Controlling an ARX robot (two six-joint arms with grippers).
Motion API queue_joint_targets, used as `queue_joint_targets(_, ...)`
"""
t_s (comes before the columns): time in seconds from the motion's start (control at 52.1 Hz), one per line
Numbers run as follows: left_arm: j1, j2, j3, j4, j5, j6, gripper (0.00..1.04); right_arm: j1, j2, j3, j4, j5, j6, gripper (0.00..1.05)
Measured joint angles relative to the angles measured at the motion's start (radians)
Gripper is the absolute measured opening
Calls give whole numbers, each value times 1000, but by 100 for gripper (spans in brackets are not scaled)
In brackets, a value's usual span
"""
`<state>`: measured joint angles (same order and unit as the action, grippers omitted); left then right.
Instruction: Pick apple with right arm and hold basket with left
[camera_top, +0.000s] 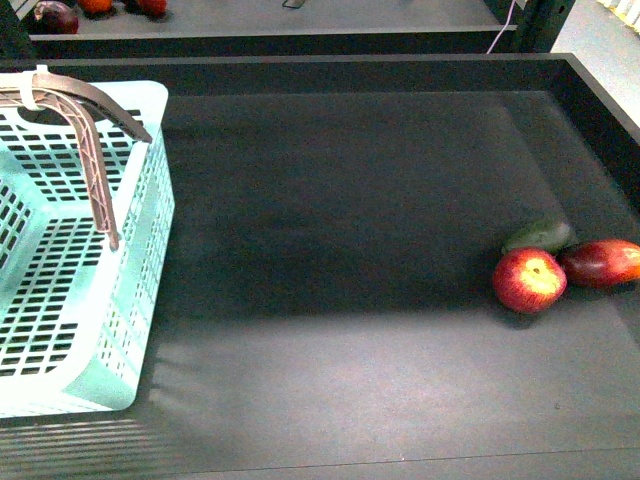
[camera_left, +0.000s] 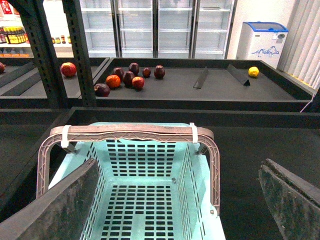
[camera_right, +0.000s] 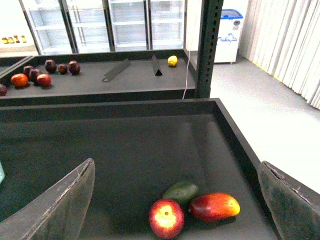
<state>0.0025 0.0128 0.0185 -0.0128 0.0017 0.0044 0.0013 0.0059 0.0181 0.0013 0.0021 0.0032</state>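
White ties (camera_top: 30, 90) keep the brown handles together in a peak, so I expect the basket (camera_top: 75, 260) to hang upright with its opening open when I lift it.
The apple (camera_top: 528, 279) is round and red with a yellow patch round its stem hollow, and it lies on the dark tray floor at the right. In the right wrist view the apple (camera_right: 166, 218) sits between and ahead of my open right gripper (camera_right: 175, 200), untouched. The pale turquoise basket (camera_top: 70, 300) with brown swing handles (camera_top: 95, 150) stands at the left. My left gripper (camera_left: 185, 200) is open, still short of the basket (camera_left: 140, 200), which stands ahead of its fingers (camera_left: 60, 210). Neither arm shows in the front view.
An oblong dark red fruit (camera_top: 603, 262) and a green avocado (camera_top: 538, 236) touch the apple. The tray's raised right wall (camera_top: 605, 100) runs close behind them. Farther trays hold more fruit (camera_left: 127, 79) and a yellow one (camera_left: 254, 72). A dark frame post (camera_right: 209, 45) stands beyond.
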Motion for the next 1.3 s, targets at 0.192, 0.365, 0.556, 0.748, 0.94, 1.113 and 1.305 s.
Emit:
queue_joint_targets(0.192, 83, 303, 134, -291, 133, 25, 98, 0, 0, 0, 0, -1, 0, 96)
queue_joint_targets(0.365, 237, 589, 264, -170, 314, -158, 98, 0, 0, 0, 0, -1, 0, 96)
queue_joint_targets(0.556, 259, 967, 434, -35, 398, -539, 98, 0, 0, 0, 0, -1, 0, 96)
queue_joint_targets(0.748, 216, 1268, 610, 14, 289, -803, 98, 0, 0, 0, 0, -1, 0, 96)
queue_joint_targets(0.94, 183, 1485, 775, 27, 177, -954, 98, 0, 0, 0, 0, -1, 0, 96)
queue_joint_targets(1.113, 185, 1605, 837, 31, 115, -1024, 98, 0, 0, 0, 0, -1, 0, 96)
queue_joint_targets(1.305, 189, 1695, 897, 26, 75, -1059, 98, 0, 0, 0, 0, -1, 0, 96)
